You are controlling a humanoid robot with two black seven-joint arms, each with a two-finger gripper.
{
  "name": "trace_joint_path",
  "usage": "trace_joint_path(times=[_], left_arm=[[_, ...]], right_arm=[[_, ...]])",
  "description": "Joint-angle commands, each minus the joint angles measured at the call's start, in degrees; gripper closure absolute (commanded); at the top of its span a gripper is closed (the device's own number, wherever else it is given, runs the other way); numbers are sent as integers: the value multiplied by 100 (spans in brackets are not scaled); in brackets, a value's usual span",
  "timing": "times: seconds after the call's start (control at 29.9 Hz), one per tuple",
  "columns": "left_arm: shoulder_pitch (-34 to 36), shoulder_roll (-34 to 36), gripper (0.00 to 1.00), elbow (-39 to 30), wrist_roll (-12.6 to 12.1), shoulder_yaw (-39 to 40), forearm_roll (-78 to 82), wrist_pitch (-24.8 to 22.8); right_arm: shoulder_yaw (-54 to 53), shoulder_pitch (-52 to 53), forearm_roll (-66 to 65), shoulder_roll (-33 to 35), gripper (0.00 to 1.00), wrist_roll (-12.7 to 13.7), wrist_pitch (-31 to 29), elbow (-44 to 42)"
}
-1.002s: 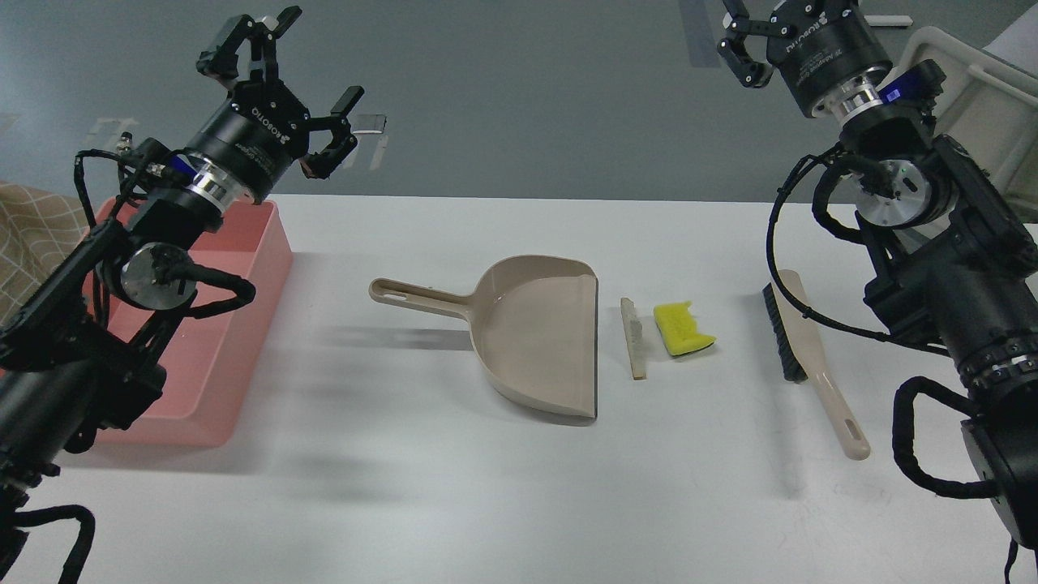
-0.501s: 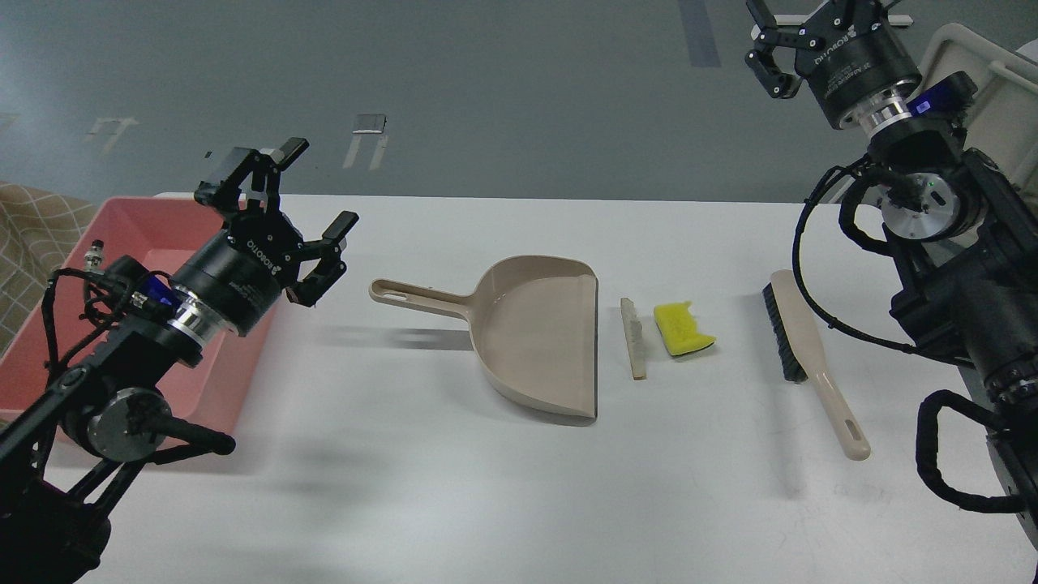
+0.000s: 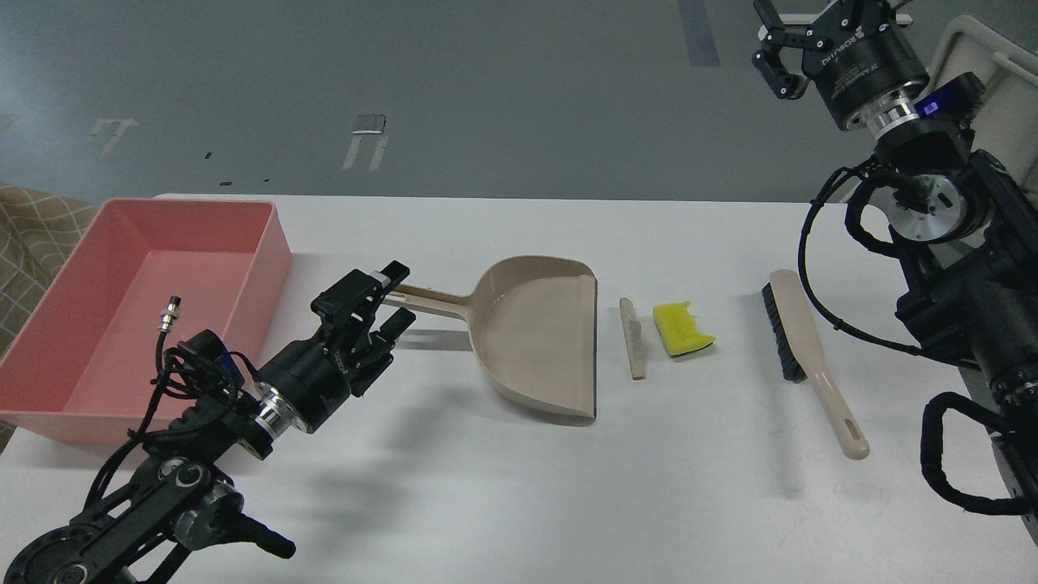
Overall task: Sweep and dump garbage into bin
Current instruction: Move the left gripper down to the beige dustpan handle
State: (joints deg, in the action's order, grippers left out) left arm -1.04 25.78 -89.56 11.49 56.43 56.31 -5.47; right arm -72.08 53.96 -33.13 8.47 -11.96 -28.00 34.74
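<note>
My gripper will lift the beige dustpan (image 3: 535, 336), and the swept-in garbage will stay inside because the dustpan has a raised rim curving (image 3: 481, 292) around its back.
The garbage lies on the white table: a jagged yellow sponge piece (image 3: 679, 328) with a dark underside and a thin pale beige strip (image 3: 634, 337), both just right of the mouth of the beige dustpan (image 3: 531, 341). The pink bin (image 3: 276, 235) stands at the left, with nothing in it. My left gripper (image 3: 396, 296) is open and low over the table, its fingers on either side of the end of the dustpan's handle, hiding that end. My right gripper (image 3: 766, 40) is open and empty, raised high at the top right, partly cut off by the frame edge.
A long-handled beige brush (image 3: 799, 337) with black bristles lies to the right of the sponge. A white crate (image 3: 985, 65) stands behind my right arm. Patterned beige fabric (image 3: 32, 235) is beyond the bin at the left edge.
My left arm has swung down and right from above the bin to the end of the dustpan's handle. My right gripper has sunk slightly and shifted right. Garbage, dustpan and brush have not moved.
</note>
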Motion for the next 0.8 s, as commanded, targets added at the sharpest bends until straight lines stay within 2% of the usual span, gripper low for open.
trace_joint_path(times=[0.0,0.3,0.63,0.77], left_arm=[[156,-213,36,447,-15,-149,3,116],[727,-521,36,1344,11,-545,3,134],[991,-846,36,1854,28,-545,-15,143],[1149,-926,36,2004,37,-536,-41,318]], right_arm=[[-8,-9,0,40,0,0,0,-2],[-8,-61,0,94,0,0,0,-2],[-8,-61,0,120,0,0,0,-37],[18,-79,0,234,0,0,0,-55]])
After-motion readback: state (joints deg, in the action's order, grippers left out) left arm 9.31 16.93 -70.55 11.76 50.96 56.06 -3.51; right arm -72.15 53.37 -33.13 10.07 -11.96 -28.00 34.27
